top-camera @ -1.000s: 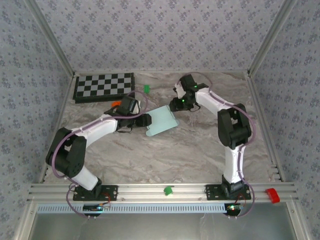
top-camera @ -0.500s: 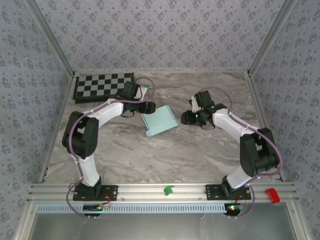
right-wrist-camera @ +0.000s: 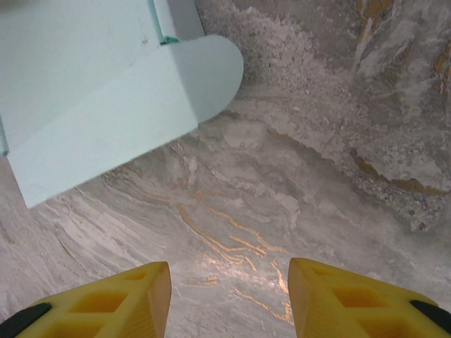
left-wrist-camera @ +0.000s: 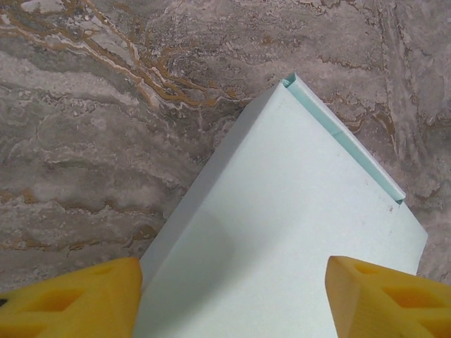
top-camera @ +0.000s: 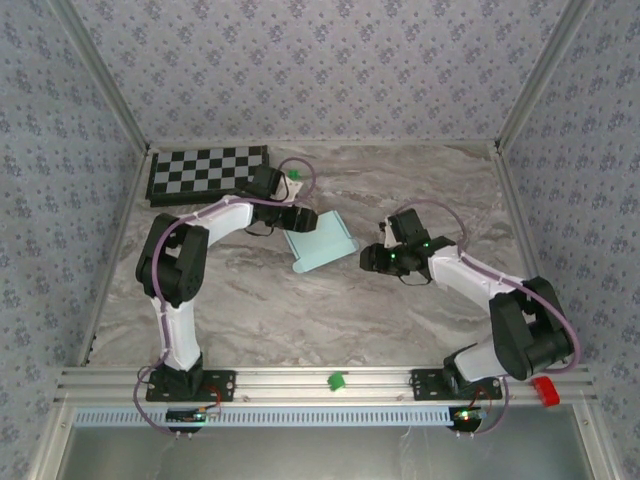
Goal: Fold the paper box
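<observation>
Next, I turn the box square to both grippers before I grip its opposite sides (top-camera: pixel 342 252), because the paper box's side edge (left-wrist-camera: pixel 204 193) runs at a slant across my left gripper's opening.
The paper box (top-camera: pixel 322 241) is pale blue with raised sides, lying on the marble table near the centre. In the left wrist view the paper box (left-wrist-camera: pixel 296 211) spreads under my left gripper (left-wrist-camera: pixel 232 303), whose yellow fingers (left-wrist-camera: pixel 70 299) stand wide apart; one finger is at the box's left edge and the other is over the box. From above, my left gripper (top-camera: pixel 305 220) sits at the box's far-left corner. My right gripper (top-camera: pixel 368 258) is just right of the box, open over bare table (right-wrist-camera: pixel 229 303). The box's rounded flap (right-wrist-camera: pixel 211 67) lies ahead of it, apart from the fingers.
A black-and-white checkerboard (top-camera: pixel 208 174) lies at the back left corner, with a small green piece (top-camera: pixel 295 177) beside it. Another green piece (top-camera: pixel 337 381) and a red one (top-camera: pixel 543 389) sit on the front rail. Patterned walls close in the table on three sides.
My left gripper swung from the box's left side up to its far-left corner. My right gripper drew back from the far side to the box's right. The box shifted slightly.
</observation>
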Action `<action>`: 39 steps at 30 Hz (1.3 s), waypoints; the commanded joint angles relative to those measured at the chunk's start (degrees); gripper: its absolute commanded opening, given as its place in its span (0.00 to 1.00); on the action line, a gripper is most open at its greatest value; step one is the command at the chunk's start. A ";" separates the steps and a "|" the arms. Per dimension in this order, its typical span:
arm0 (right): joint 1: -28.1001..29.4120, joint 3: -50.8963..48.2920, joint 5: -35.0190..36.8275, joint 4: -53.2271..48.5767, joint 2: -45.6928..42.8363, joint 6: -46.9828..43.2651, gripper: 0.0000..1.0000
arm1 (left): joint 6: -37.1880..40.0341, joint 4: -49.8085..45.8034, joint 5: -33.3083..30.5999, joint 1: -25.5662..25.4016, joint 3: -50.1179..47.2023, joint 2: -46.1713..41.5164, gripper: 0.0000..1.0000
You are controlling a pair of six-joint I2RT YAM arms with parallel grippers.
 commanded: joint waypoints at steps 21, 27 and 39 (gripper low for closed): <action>0.41 1.72 -5.47 11.25 8.58 5.53 0.51 | -20.40 8.34 -1.53 -6.43 -15.63 -13.47 0.62; 0.00 1.29 -3.83 10.72 8.59 6.00 0.52 | -19.50 6.74 -6.04 -9.17 -15.60 -14.72 0.63; -0.01 -0.12 -4.72 13.02 7.96 6.78 0.52 | -6.26 -4.02 -20.12 -8.14 -8.02 -13.81 0.76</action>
